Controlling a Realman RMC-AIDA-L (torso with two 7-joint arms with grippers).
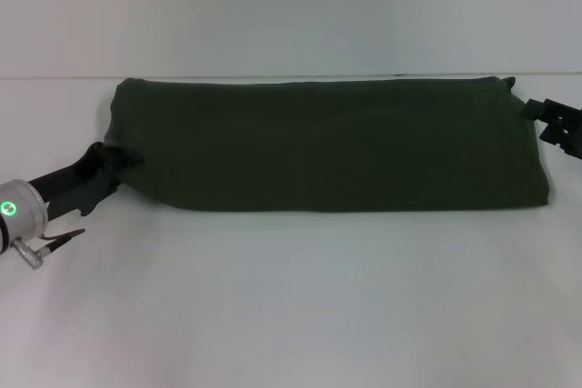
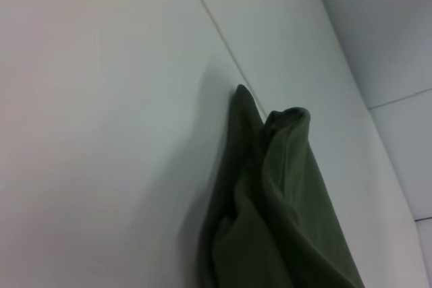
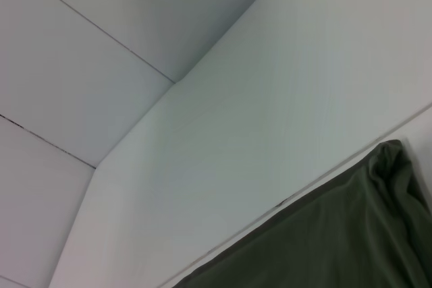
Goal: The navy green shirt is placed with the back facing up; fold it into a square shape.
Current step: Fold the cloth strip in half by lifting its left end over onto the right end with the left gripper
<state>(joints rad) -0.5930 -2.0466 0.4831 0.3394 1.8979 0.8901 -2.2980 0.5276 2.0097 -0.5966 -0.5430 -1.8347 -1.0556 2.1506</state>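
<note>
My left gripper should pull the shirt toward its own side before it folds the held end over, because the shirt's opposite end lies far over by my right gripper.
The navy green shirt lies as a long dark olive band across the far half of the white table, plain side up. My left gripper is at the band's left end, shut on a bunched bit of its edge. That bunched cloth rises in folds in the left wrist view. My right gripper is at the band's right end, touching the edge just below the far right corner. That corner shows puckered in the right wrist view.
The white table runs wide and bare in front of the shirt. A seam in the table runs just behind the shirt's far edge.
</note>
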